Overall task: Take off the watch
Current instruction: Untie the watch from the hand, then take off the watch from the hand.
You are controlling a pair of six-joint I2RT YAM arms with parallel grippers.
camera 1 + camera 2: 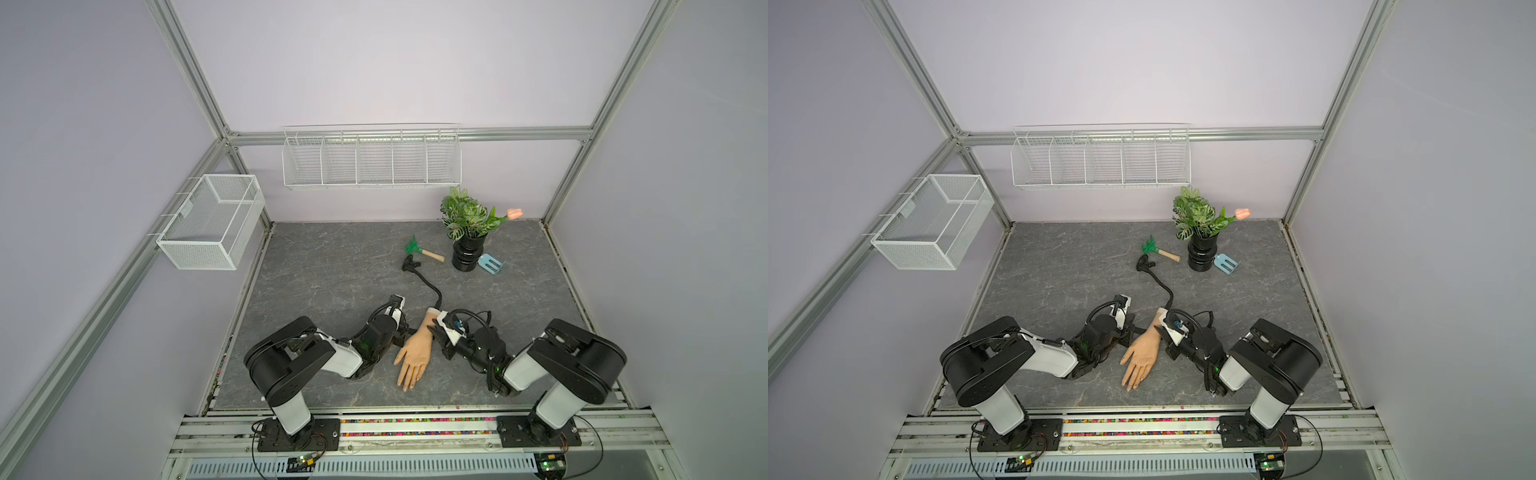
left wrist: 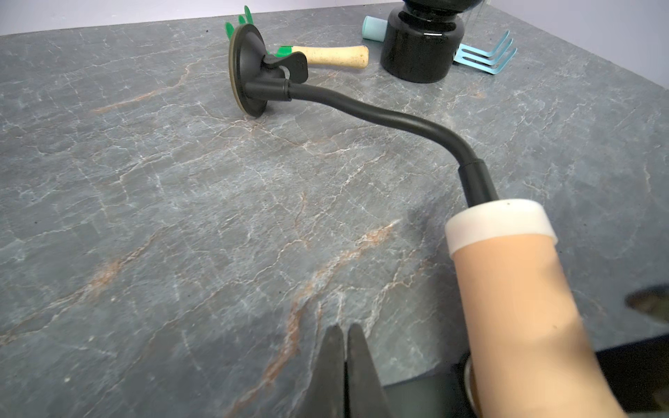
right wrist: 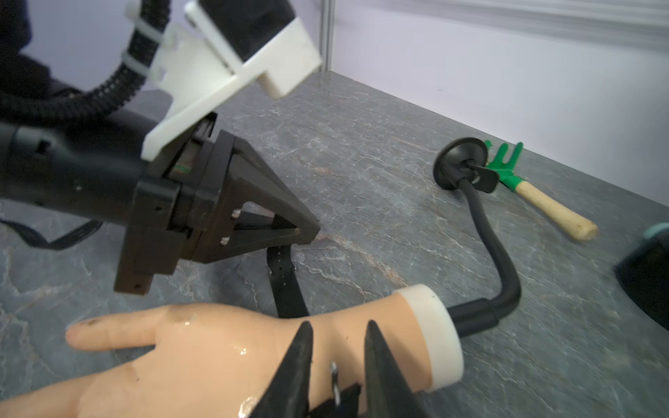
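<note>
The undone strap goes from my left gripper's fingers under the wrist (image 3: 295, 311). My left gripper should open, turn, grab the strap (image 3: 283, 275) and pull the watch out.
A mannequin hand (image 1: 413, 353) lies palm down on the grey table, fixed to a black gooseneck stem (image 1: 428, 282). The watch is round its wrist, undone. Its black strap (image 3: 286, 282) runs from the wrist up to my left gripper (image 3: 307, 231), which is shut on the strap's free end. The same strap shows as a dark band (image 2: 420, 394) beside the shut left gripper (image 2: 345, 329). My right gripper (image 3: 338, 325) is open over the wrist, its fingers either side of the watch's buckle end (image 3: 335, 380). In both top views the wrist (image 1: 432, 330) covers the dial.
The stem's suction cup (image 1: 409, 262) lies on its side behind the hand. Behind it are a green rake with a wooden handle (image 1: 424, 251), a black vase with a plant (image 1: 467, 253) and a blue fork (image 1: 492, 264). White wire baskets (image 1: 372, 160) (image 1: 212, 220) hang on the walls.
</note>
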